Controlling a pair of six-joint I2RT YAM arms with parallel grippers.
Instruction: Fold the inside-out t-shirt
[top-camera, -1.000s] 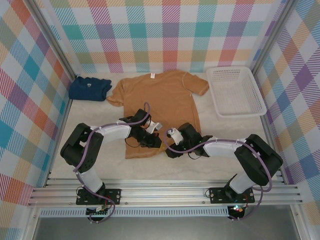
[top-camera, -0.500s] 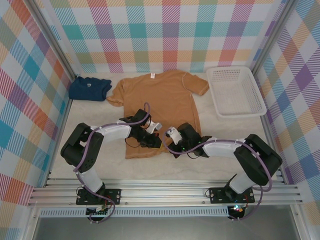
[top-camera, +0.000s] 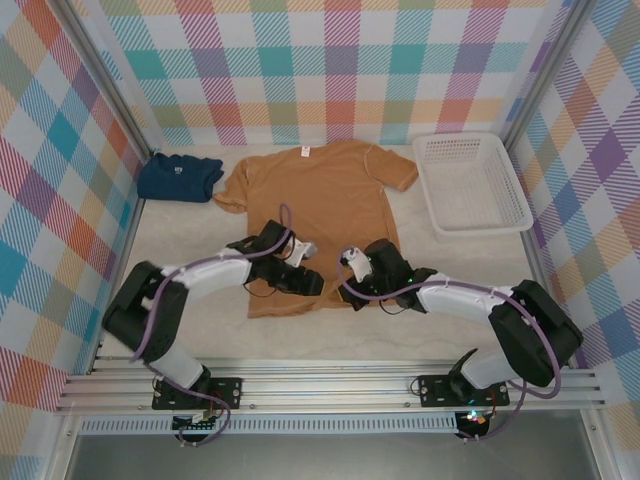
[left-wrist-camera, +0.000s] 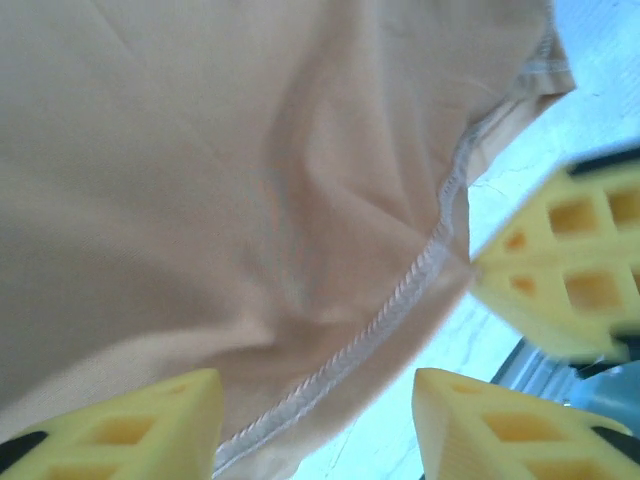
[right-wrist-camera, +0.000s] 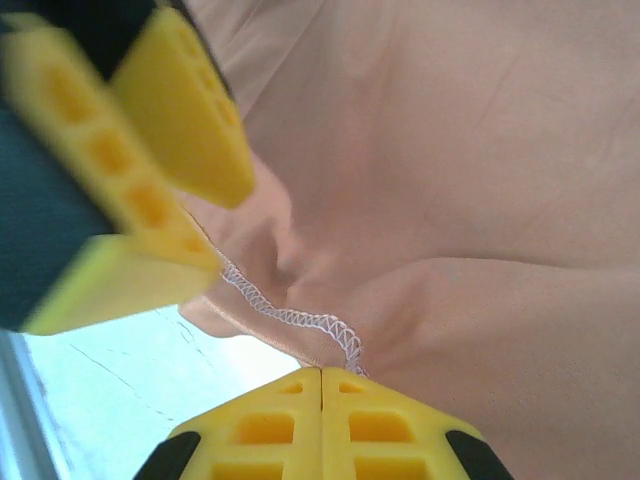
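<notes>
The t-shirt's stitched hem (left-wrist-camera: 448, 258) is pinched in my right gripper, so next my left gripper takes the hem (left-wrist-camera: 345, 362) and raises it, freeing my right gripper to reach inside.
The inside-out t-shirt (top-camera: 320, 210) is tan and lies flat on the table, its white neck tag (top-camera: 305, 152) at the far end. Both grippers meet at its near hem. My left gripper (top-camera: 308, 283) is open, and in the left wrist view the stitched hem (left-wrist-camera: 400, 300) runs between its spread yellow fingers (left-wrist-camera: 150, 430). My right gripper (top-camera: 352, 292) sits just right of it. In the right wrist view that gripper (right-wrist-camera: 321, 375) is shut, with the white-stitched hem (right-wrist-camera: 300, 320) pinched at its tips. The left gripper's fingers (right-wrist-camera: 180, 110) hang close by, upper left.
A folded navy shirt (top-camera: 180, 177) lies at the far left. A white plastic basket (top-camera: 470, 183) stands at the far right. Plaid walls close in three sides. Bare pale table (top-camera: 200, 330) lies between the hem and the arm bases.
My right gripper has shut on the hem. My left gripper was shut and has now opened. Both arms have shifted slightly, the left elbow dropping outward.
</notes>
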